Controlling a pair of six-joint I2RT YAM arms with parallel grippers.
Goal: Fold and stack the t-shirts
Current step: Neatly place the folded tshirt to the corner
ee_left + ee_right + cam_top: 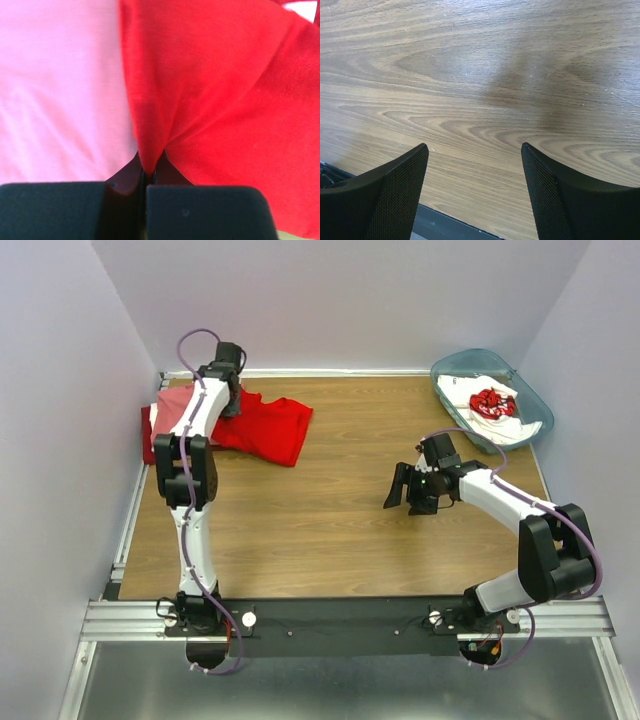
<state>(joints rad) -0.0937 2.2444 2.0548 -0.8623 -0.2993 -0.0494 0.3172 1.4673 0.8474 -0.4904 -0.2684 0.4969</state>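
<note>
My left gripper keeps pulling toward the darker red edge (147, 436) until the red t-shirt covers the pile, as the red t-shirt's pinched edge (144, 122) is over the salmon-pink t-shirt.
A bright red t-shirt (268, 430) lies spread at the far left of the table, partly over a salmon-pink t-shirt (176, 403). A darker red edge (148, 440) shows beneath the pink one. My left gripper (233, 406) is down on this pile, shut on a pinched fold of the red t-shirt (225, 90), with the pink t-shirt (55, 90) beside it. A white t-shirt with red print (488, 402) lies in the teal bin (537, 408). My right gripper (405, 492) hovers open over bare wood, nothing between its fingers (400, 190).
The wooden table (330, 510) is walled on the left, back and right. The teal bin sits in the far right corner. A black rail (340, 615) with both arm bases runs along the near edge.
</note>
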